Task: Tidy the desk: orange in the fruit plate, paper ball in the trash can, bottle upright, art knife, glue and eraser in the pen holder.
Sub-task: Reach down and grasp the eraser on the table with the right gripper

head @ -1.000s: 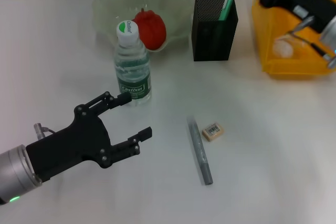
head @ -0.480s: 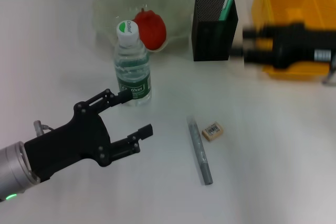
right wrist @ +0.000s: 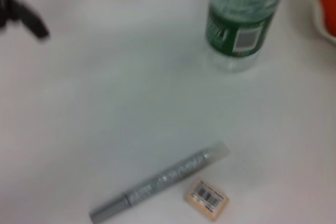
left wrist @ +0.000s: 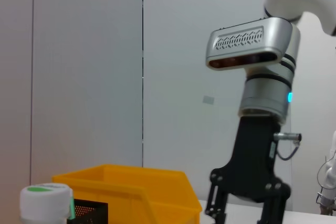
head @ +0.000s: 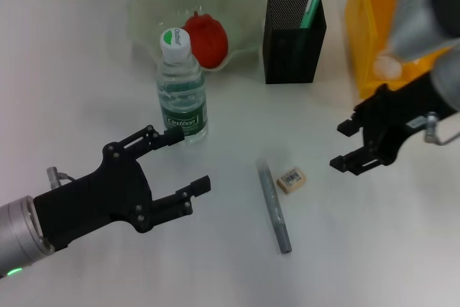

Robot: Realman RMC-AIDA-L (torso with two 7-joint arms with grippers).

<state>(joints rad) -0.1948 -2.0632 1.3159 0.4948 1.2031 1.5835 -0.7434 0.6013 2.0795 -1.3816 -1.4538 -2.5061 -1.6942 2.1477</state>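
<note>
The tan eraser is clear of the grey tool [head: 273,206]. My right gripper keeps going toward the eraser [head: 292,180] until its open fingers are on both sides of it, and then closes.
The water bottle [head: 182,91] stands upright on the white desk. The orange [head: 206,39] lies in the green fruit plate [head: 151,5]. A white paper ball [head: 388,67] sits in the yellow trash can [head: 370,41]. A long grey stick-shaped tool [head: 274,206] and a tan eraser [head: 291,179] lie on the desk; both show in the right wrist view, tool [right wrist: 160,187] and eraser [right wrist: 207,199]. The black pen holder [head: 292,37] holds a green-white item [head: 311,5]. My right gripper [head: 343,146] is open, low, right of the eraser. My left gripper [head: 188,159] is open, below the bottle.
The trash can stands at the back right, close behind my right arm. The pen holder stands between plate and trash can. The left wrist view shows the bottle cap [left wrist: 44,196], the trash can [left wrist: 131,187] and my right gripper [left wrist: 242,213].
My right arm has swung from above the trash can down to the desk, right of the eraser, gripper open. My left arm has hardly moved.
</note>
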